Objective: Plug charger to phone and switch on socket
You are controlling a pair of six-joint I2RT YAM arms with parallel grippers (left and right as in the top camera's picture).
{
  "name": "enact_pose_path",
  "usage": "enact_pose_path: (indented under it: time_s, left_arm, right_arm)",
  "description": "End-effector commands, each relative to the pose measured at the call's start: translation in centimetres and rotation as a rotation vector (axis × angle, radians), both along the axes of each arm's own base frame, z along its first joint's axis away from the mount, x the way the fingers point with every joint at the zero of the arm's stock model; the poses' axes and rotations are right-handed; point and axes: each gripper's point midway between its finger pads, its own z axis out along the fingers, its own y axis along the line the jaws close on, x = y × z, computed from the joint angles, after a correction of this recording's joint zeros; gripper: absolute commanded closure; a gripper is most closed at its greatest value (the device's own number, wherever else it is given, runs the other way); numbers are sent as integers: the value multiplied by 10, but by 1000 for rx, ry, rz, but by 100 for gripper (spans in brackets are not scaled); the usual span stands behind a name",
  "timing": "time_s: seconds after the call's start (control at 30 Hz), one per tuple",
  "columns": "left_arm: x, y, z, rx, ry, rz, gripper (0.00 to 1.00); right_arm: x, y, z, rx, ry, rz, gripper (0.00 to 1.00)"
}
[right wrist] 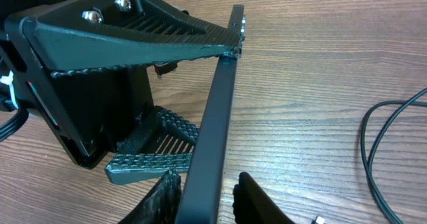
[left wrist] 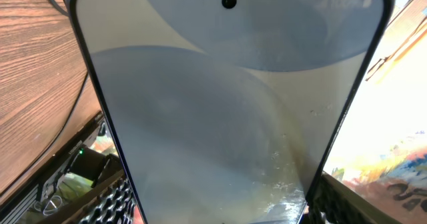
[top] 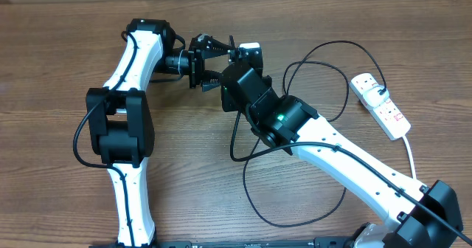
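Observation:
The robot's left gripper reaches across the phone's long edges (left wrist: 112, 127), so it should open while the right gripper turns the phone edge-on, and then close across the phone's thickness (right wrist: 215, 107).
The phone (left wrist: 220, 104) is lifted off the table, and its pale screen fills the left wrist view. My left gripper (left wrist: 220, 207) is shut on it, with one ridged finger (left wrist: 110, 204) on each long edge. From the right wrist the phone (right wrist: 217, 117) is seen edge-on as a dark bar, and my right gripper (right wrist: 207, 184) straddles its near end. One finger touches it and a small gap remains at the other. From overhead both grippers meet at the phone (top: 249, 50). The charger cable (top: 341, 42) loops across the table, its connector tip (right wrist: 319, 219) lying loose. The socket (top: 380, 104) lies far right.
A white plug (top: 376, 91) sits in the socket's outlet, and a thick white cord (top: 409, 148) runs from the socket toward the front right. Black cable loops cover the wood between the right arm and the socket. The left arm's base (top: 118, 126) stands at the left.

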Motion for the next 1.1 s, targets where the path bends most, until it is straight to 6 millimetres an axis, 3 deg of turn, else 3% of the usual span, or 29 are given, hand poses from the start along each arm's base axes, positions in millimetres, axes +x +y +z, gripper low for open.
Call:
enact_pose_path:
  time_s: [0.0, 0.5, 0.67, 0.8, 0.93, 1.07]
  left_arm:
    - [4, -4, 10, -41, -36, 4, 30]
    - [4, -4, 11, -48, -22, 7, 28]
    - [3, -4, 11, -48, -18, 7, 27]
    - [3, -4, 11, -48, -18, 7, 25]
    - [3, -4, 11, -45, 8, 7, 20]
    - [4, -4, 11, -42, 33, 8, 4]
  right_arm:
    - [4, 4, 13, 20, -26, -5, 75]
    - [4, 4, 13, 23, -26, -7, 83]
    - [4, 5, 13, 26, -29, -7, 96]
    - [4, 5, 13, 26, -29, -7, 96]
    - [5, 5, 15, 37, -31, -14, 96]
    - [7, 5, 17, 87, -28, -57, 96]
